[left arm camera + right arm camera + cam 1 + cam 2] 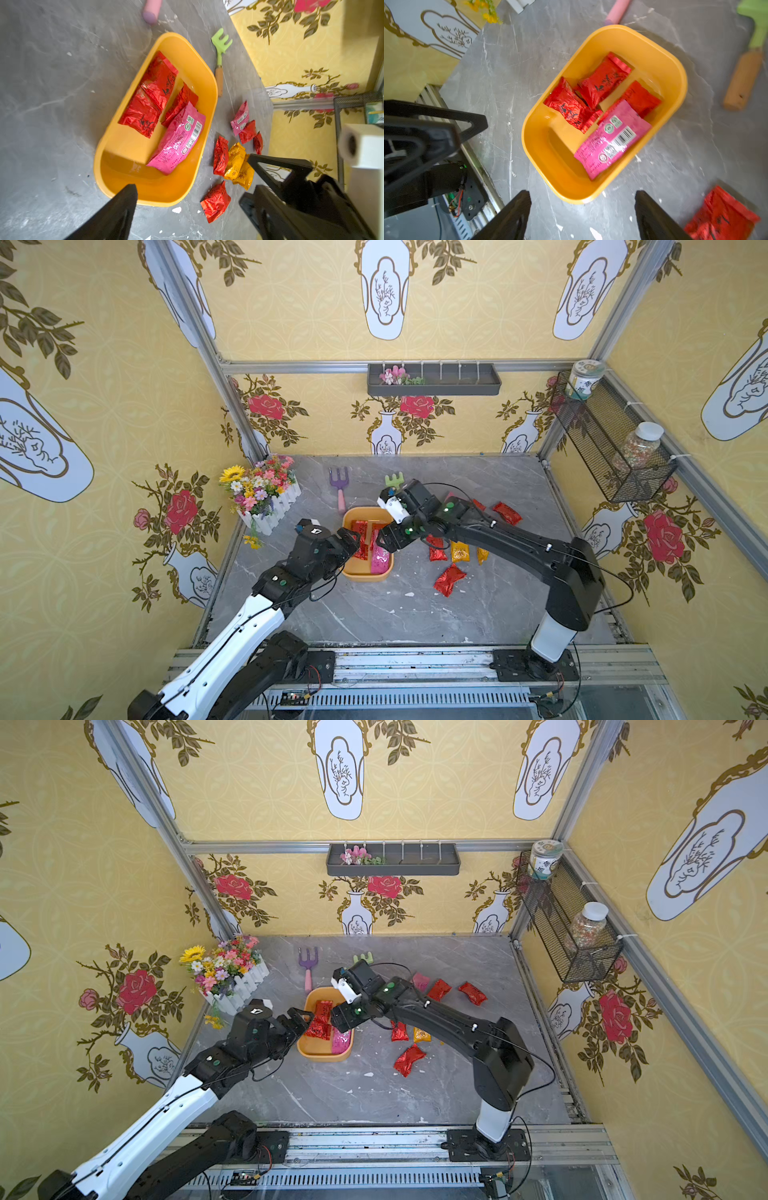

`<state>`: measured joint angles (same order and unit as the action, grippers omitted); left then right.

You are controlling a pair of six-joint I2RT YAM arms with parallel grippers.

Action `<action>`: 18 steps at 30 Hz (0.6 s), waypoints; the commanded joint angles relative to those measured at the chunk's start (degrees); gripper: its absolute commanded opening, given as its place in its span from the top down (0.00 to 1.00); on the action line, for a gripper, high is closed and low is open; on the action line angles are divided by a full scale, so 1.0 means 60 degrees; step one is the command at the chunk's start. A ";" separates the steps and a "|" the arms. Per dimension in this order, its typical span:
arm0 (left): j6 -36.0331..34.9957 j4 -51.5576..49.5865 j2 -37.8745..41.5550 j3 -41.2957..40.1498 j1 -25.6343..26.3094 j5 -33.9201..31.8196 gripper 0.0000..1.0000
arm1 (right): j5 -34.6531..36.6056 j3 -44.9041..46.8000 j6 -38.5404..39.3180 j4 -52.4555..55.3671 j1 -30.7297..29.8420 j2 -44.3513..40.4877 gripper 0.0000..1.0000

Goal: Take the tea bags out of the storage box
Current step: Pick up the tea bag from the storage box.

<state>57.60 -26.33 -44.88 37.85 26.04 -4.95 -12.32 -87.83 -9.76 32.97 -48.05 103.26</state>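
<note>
The storage box's edge [300,1044] beside the nearer red tea bag [319,1029] is crowded by my left gripper. Next, my left gripper moves back while my right gripper takes that bag out.
The yellow-orange storage box [365,576] [324,1054] stands mid-table. Three red tea bags [141,116] [604,81] and a longer pink one [178,139] [610,141] lie inside it. More tea bags lie on the table to its right: red [449,580] [216,202], golden [460,551] [236,164] and a pink one [420,981]. My left gripper [351,539] [190,192] hangs open and empty over the box's left near edge. From the right, my right gripper [388,537] [582,193] reaches above the box, also open and empty.
A purple rake [340,485] and a green rake [395,480] lie behind the box. A flower planter [262,493] stands at the back left. A grey wall tray [434,379] and a mesh basket [611,448] with jars hang on the walls.
</note>
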 commanded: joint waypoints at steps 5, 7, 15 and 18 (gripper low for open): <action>-0.0479 -0.0501 0.0652 -0.0426 -0.1883 0.1495 0.03 | 0.0056 -0.1944 0.2255 0.0417 -0.0582 0.2210 0.18; -0.0597 -0.0506 0.0719 -0.0555 -0.2284 0.1807 0.03 | 0.0062 -0.2510 0.2613 0.0643 -0.0690 0.2790 0.19; -0.0749 -0.0509 0.1164 -0.1080 -0.3378 0.2795 0.02 | 0.0264 -0.3539 0.3302 0.0719 -0.0832 0.4212 0.21; -0.0760 -0.0519 0.1255 -0.1262 -0.3447 0.2942 0.02 | 0.0272 -0.3715 0.3462 0.0650 -0.0848 0.4531 0.24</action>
<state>54.15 -29.28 -37.69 31.20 5.72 9.89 -11.55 -109.14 8.82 37.52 -52.88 129.27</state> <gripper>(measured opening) 0.981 0.771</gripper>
